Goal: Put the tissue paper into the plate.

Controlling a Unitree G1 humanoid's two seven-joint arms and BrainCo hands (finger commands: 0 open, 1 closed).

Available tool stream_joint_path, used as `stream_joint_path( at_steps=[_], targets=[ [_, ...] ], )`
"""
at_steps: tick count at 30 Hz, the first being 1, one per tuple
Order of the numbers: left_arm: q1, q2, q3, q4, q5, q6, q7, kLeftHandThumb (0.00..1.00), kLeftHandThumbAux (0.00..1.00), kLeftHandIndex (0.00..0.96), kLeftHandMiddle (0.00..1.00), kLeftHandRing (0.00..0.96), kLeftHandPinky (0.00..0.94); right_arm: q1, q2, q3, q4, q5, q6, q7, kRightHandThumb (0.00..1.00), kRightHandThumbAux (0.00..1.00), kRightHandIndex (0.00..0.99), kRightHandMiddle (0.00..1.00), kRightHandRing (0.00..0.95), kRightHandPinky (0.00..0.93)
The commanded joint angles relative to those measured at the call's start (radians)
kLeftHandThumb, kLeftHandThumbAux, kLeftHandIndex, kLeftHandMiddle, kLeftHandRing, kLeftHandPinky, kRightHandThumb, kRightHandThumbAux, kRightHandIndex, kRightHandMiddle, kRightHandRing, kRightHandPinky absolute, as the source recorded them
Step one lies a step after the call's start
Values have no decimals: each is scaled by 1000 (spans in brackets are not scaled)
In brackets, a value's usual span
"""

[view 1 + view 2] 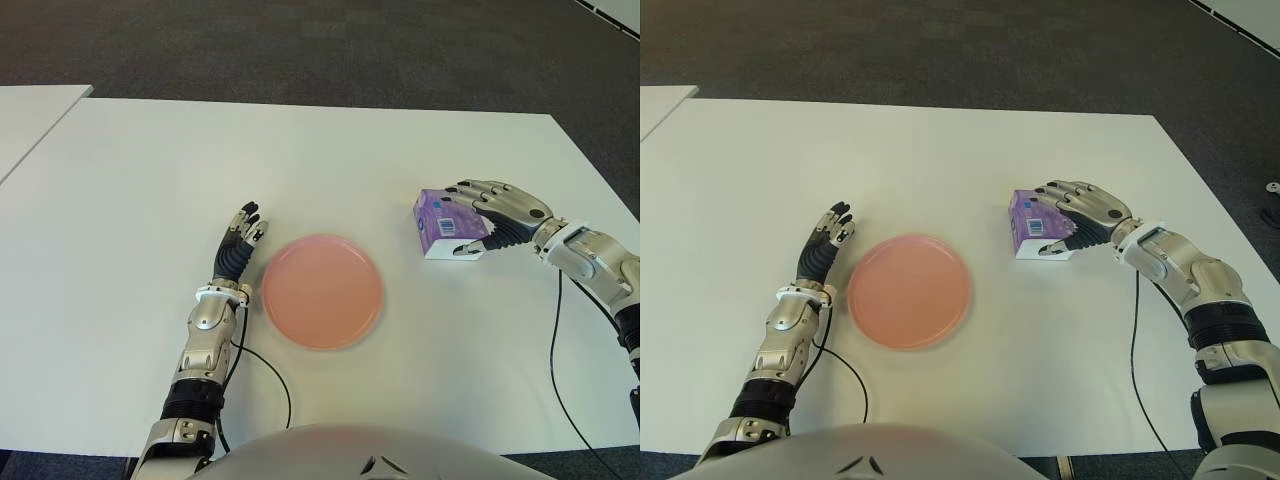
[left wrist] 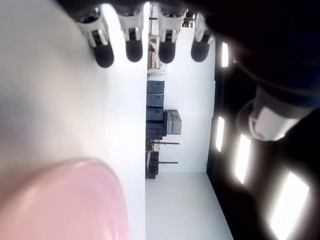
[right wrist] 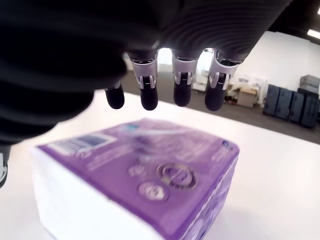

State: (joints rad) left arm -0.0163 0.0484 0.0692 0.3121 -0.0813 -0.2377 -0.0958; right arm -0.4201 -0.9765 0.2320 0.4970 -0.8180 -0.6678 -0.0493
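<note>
I expect the pack to buckle and crease between my fingers and thumb when I lift it, because the tissue paper (image 1: 446, 226) is in a printed purple wrapper (image 1: 433, 212).
The tissue paper is a purple pack with a white underside (image 1: 438, 222) lying on the white table (image 1: 150, 180), to the right of the pink plate (image 1: 322, 290). My right hand (image 1: 463, 222) reaches over the pack from the right. Its fingers (image 3: 150, 95) hover spread just above the purple top (image 3: 150, 185) without pressing on it, and the thumb shows by the pack's near edge. The plate holds nothing. My left hand (image 1: 240, 240) shows left of the plate with straight fingers (image 2: 134, 50) and nothing in it; the plate's rim (image 2: 60, 200) appears close by in the left wrist view.
A second white table's corner (image 1: 30, 110) shows at the far left. Dark carpet (image 1: 320, 50) lies beyond the table's far edge. Black cables (image 1: 560, 360) run along both arms over the tabletop.
</note>
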Motion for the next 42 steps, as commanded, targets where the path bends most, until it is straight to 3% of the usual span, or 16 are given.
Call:
stream_joint_path(
  at_steps=[1, 15, 42],
  targets=[
    [27, 7, 2, 11, 1, 26, -6, 0, 480, 0, 0, 0, 0, 21, -10, -23, -31, 37, 20, 23, 342, 352, 0, 0, 0, 0],
    [25, 9, 7, 15, -7, 29, -9, 0, 488, 0, 0, 0, 0, 66, 2, -64, -87, 112, 65, 87, 344, 363, 0, 0, 0, 0],
    [24, 21, 2, 32, -5, 3, -16, 0, 506, 0, 0, 0, 0, 88, 37, -72, -77, 165, 71, 105, 374, 369, 0, 0, 0, 0]
  ],
)
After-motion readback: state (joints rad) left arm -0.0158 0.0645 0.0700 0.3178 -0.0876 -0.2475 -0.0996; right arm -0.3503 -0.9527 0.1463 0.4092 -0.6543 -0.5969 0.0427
